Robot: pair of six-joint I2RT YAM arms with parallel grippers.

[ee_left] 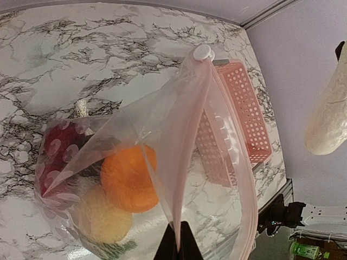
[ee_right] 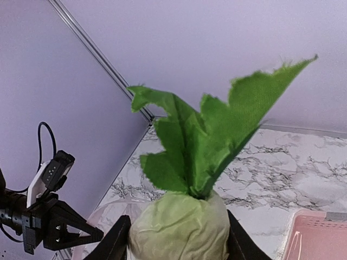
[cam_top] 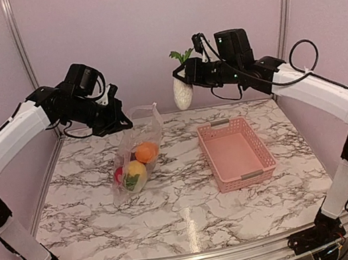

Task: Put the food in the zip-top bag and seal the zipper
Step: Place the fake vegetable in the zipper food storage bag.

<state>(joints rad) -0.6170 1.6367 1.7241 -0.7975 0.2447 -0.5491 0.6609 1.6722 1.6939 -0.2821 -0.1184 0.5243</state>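
My right gripper should keep moving the white vegetable [cam_top: 183, 94] across until it is above the bag's opening [cam_top: 141, 119], then let go, because the vegetable hangs upright and the bag's opening is wide open.
The clear zip-top bag [cam_top: 137, 143] hangs slanted over the table with its bottom resting on the marble. My left gripper [cam_top: 115, 118] is shut on one lip of its mouth, seen close in the left wrist view [ee_left: 179, 245]. The zipper [ee_left: 250, 189] gapes open, with a white slider [ee_left: 202, 52] at its far end. Inside lie an orange ball [ee_left: 127, 179], a yellow one [ee_left: 103, 216] and a red one [ee_left: 59, 146]. My right gripper [cam_top: 186, 77] is high at the back, shut on a white oblong vegetable [cam_top: 183, 93] with green leaves [ee_right: 206, 146].
The pink lattice basket [cam_top: 256, 149] lies right of centre and holds nothing. Purple walls and metal posts enclose the back and sides. My left gripper [ee_right: 65, 227] and the bag's mouth [ee_right: 108, 214] show below in the right wrist view.
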